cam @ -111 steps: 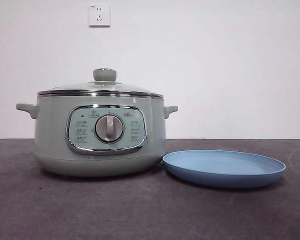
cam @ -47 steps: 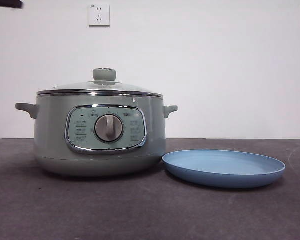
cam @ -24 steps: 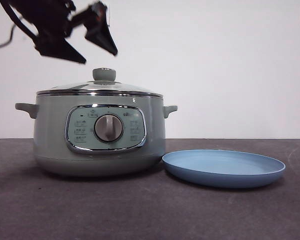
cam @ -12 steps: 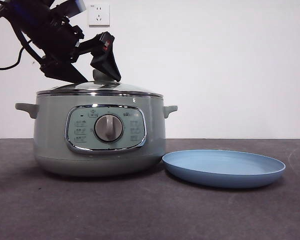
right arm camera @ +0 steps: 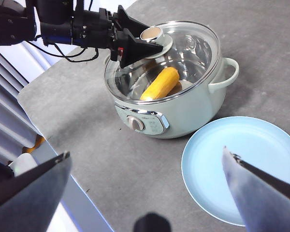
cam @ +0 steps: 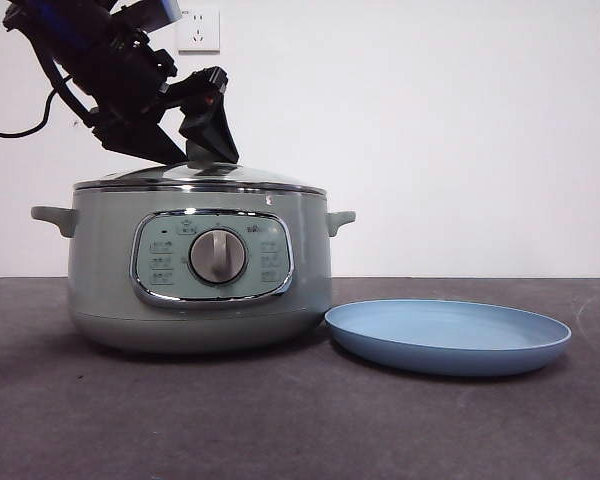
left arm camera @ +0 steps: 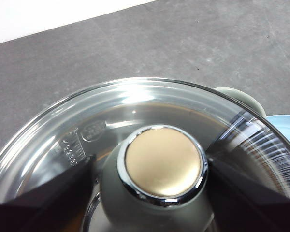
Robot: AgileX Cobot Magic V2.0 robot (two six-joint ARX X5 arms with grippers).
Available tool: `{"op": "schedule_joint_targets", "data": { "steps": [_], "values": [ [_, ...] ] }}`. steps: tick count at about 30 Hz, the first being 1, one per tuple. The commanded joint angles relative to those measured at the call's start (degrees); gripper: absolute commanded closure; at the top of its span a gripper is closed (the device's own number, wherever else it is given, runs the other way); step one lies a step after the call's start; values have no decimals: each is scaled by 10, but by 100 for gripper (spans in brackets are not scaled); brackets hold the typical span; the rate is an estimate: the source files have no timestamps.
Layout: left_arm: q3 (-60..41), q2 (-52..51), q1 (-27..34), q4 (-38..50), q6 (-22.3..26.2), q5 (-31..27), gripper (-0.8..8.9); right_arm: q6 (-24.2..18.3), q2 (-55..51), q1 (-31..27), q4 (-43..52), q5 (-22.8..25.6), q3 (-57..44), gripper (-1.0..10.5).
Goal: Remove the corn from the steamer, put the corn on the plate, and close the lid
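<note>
I expect the glass lid [cam: 265, 176] to come straight up whole and free when I lift its knob, since a smooth, unbroken metal rim [cam: 200, 186] runs around it.
The sage-green steamer [cam: 200, 290] stands left of centre with its glass lid [cam: 250, 177] on. My left gripper [cam: 206, 158] is down at the lid's knob [left arm camera: 164, 164], open, one black jaw close on each side of it. Through the glass, the yellow corn [right arm camera: 159, 83] lies inside the steamer [right arm camera: 183, 111]; the front view hides it. The light-blue plate [cam: 447, 335] sits bare to the steamer's right, almost touching its base. My right gripper [right arm camera: 146, 159] hangs high above the table near the plate [right arm camera: 241, 164], open and holding nothing.
A dark grey mat [cam: 280, 420] covers the table. The table's edge [right arm camera: 53, 125] runs close to the steamer's left side. A white wall with a socket [cam: 198, 30] stands behind. The left arm's cable [cam: 20, 125] trails off to the left.
My left arm came in from the upper left and dropped onto the lid knob. Its jaws have drawn a little closer to the knob since half a second ago. The lid has not moved.
</note>
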Motion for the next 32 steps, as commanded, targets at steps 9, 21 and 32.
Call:
{"op": "schedule_joint_targets", "data": {
  "steps": [9, 21, 32],
  "values": [
    [-3, 4, -5, -10, 6, -3, 819, 0, 1, 1, 1, 0, 1, 380],
    [29, -16, -5, -12, 5, 1, 820, 0, 1, 1, 1, 0, 1, 380],
    [91, -51, -5, -79, 3, 14, 820, 0, 1, 1, 1, 0, 1, 381]
  ]
}}
